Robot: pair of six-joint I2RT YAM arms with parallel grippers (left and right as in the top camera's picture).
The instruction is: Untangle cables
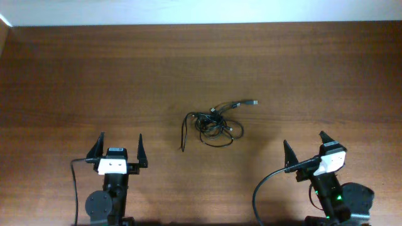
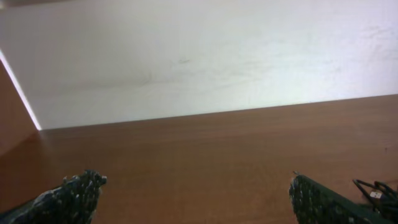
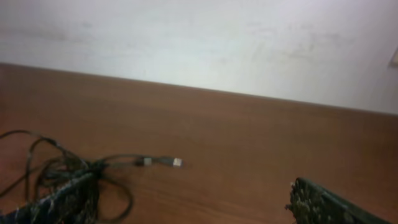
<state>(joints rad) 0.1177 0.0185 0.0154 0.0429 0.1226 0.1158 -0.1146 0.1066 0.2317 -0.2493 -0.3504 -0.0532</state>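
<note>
My left gripper is open and has a clear way (image 1: 164, 136) to the tangled black cable heap (image 1: 214, 124). I keep moving it there until its fingers close on cable.
The cables (image 1: 213, 125) lie in one tangled black bunch at the middle of the brown table, with a silvery plug (image 1: 254, 102) sticking out to the upper right and a loop (image 1: 183, 141) trailing down at the left. My left gripper (image 1: 119, 145) is open and empty, below and left of the bunch. My right gripper (image 1: 305, 143) is open and empty, below and right of it. The right wrist view shows the bunch (image 3: 59, 171) at lower left with its plug (image 3: 176, 162). The left wrist view shows only a bit of cable (image 2: 376, 190) at the right edge.
The wooden table (image 1: 75, 75) runs to a white wall (image 1: 201, 11) at the back. Thick black arm cables (image 1: 267, 188) hang by both arm bases near the front edge.
</note>
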